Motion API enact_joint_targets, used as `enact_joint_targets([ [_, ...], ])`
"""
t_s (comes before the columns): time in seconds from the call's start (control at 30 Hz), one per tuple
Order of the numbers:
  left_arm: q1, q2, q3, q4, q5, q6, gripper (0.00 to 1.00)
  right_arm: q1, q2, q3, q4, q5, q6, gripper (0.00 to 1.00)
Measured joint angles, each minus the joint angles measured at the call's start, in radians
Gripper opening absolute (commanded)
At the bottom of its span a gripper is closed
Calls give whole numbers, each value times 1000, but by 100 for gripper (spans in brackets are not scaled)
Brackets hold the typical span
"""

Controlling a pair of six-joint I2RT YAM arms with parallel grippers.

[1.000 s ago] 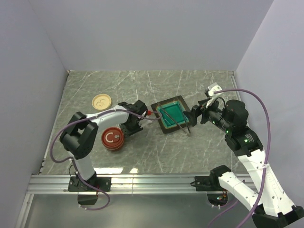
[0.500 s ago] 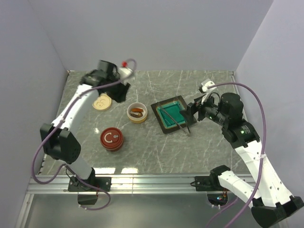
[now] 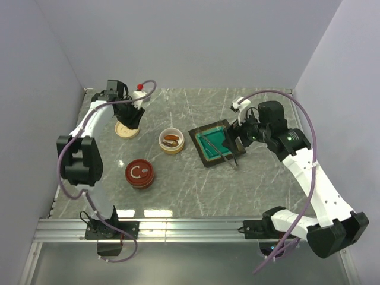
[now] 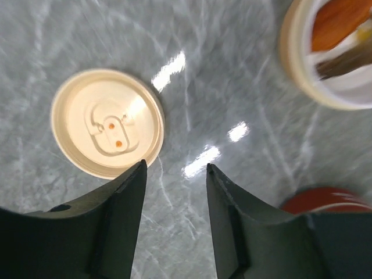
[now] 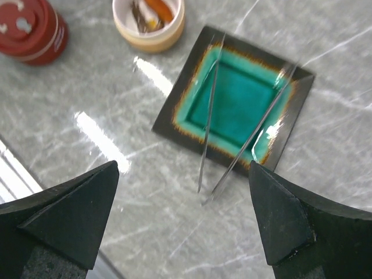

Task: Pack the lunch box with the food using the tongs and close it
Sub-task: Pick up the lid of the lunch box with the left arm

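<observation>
The cream lid is lying with its hollow side up, so my left gripper should raise it upright by its edge and take it to my right gripper.
The open cream round lunch box holds the food: an orange-red piece and a dark brown one. Its cream lid lies flat at the far left. My left gripper hovers open beside the lid's right edge with nothing between its fingers; from above, the left gripper is over the lid. The slim grey tongs lie across the square teal tray, tips on the table. My right gripper hangs wide open above those tips, empty, and from above this right gripper is at the tray's right side.
A closed red round container stands in front of the lunch box, also at the top left of the right wrist view as the red container. Grey walls close off the left, back and right of the marble table.
My left arm has swung from beside the lunch box out to the far left, over the lid. The right gripper has opened wider and shifted slightly left, toward the tray.
</observation>
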Motion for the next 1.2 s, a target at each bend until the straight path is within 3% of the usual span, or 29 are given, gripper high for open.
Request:
enact_joint_targets([
  [0.27,17,135,0,-21,-93,148,41,0,71,20,-84,-13,-37,100],
  [0.9,17,242,-55,95,-161,235,34,-1,75,25,-105,-13,-53,100],
  [1.2,14,226,-104,158,-156,246,11,-1,75,25,-104,-13,-49,100],
])
